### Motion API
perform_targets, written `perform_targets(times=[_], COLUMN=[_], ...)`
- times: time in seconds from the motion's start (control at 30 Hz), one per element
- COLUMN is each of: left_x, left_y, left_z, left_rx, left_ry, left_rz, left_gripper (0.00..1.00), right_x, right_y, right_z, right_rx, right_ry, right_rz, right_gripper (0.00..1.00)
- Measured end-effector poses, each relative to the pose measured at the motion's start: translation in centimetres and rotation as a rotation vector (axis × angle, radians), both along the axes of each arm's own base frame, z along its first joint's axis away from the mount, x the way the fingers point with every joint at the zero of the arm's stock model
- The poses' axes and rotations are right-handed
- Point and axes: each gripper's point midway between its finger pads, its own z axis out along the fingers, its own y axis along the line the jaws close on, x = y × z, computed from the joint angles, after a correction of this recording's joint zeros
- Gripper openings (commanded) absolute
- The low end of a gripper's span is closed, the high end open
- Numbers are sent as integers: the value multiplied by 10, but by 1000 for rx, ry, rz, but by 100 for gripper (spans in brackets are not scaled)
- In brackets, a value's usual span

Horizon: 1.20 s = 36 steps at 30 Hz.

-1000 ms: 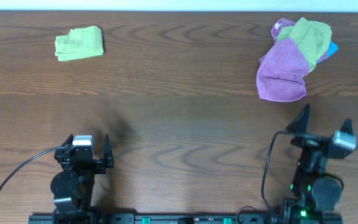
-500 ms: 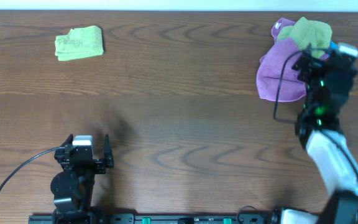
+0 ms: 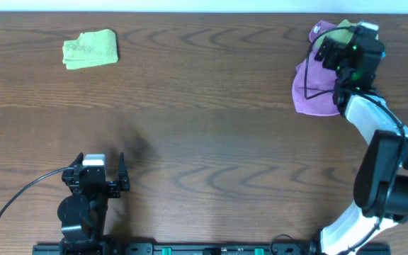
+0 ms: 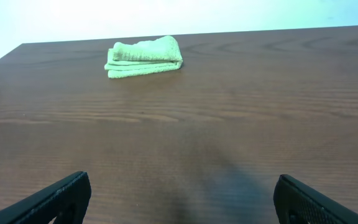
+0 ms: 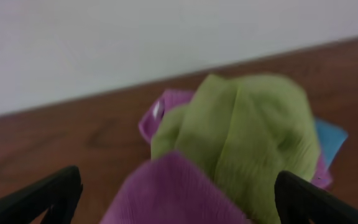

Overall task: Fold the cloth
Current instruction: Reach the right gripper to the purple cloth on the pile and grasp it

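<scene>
The purple cloth's peak point(image 5: 171, 180) stands in the middle between my right gripper's open fingers, in front of the green cloth point(image 5: 244, 130). I should keep lowering my right gripper until its fingers can close on the purple cloth a little nearer my base than this peak.
A pile of crumpled cloths lies at the table's far right: a purple cloth point(image 3: 313, 88) in front, a green cloth point(image 5: 253, 134) on top, and a blue one point(image 5: 329, 142) peeking out behind. My right gripper point(image 3: 340, 51) hovers over this pile, open, with the purple cloth point(image 5: 173, 190) still below its fingers point(image 5: 179, 199). A folded green cloth point(image 3: 91, 49) lies at the far left; it also shows in the left wrist view point(image 4: 145, 56). My left gripper point(image 3: 101, 180) rests near the front edge, open and empty point(image 4: 182, 196).
The dark wooden table point(image 3: 204, 127) stretches between the two cloth spots. A white wall borders the table's far edge point(image 5: 166, 50). A black cable point(image 3: 20, 202) loops by the left arm's base.
My right arm has swung from its rest at the front right up to the far right and now hangs over the cloth pile. The left arm has not moved.
</scene>
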Motion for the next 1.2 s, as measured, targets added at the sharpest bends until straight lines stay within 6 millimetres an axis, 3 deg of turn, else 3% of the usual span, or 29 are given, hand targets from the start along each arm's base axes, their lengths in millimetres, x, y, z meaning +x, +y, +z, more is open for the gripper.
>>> perform_targets(times=[0.1, 0.43, 0.63, 0.73, 0.8, 0.83, 1.1, 1.2], left_x=[0, 0, 0, 0, 0, 0, 0, 0], left_y=[0, 0, 0, 0, 0, 0, 0, 0], left_z=[0, 0, 0, 0, 0, 0, 0, 0], left_rx=[0, 0, 0, 0, 0, 0, 0, 0], left_ry=[-1, -1, 0, 0, -1, 0, -1, 0], left_rz=[0, 0, 0, 0, 0, 0, 0, 0], left_gripper=[95, 95, 95, 95, 95, 95, 95, 95], right_x=[-7, -25, -33, -36, -38, -38, -35, -35], right_y=[4, 17, 19, 19, 18, 18, 18, 21], right_z=[-21, -49, -79, -95, -101, -103, -97, -74], right_rx=[43, 104, 109, 108, 115, 113, 132, 135], right_ry=[74, 204, 287, 323, 339, 343, 321, 301], right_rz=[4, 41, 50, 59, 57, 57, 58, 73], right_gripper=[99, 95, 76, 45, 12, 2, 1, 1])
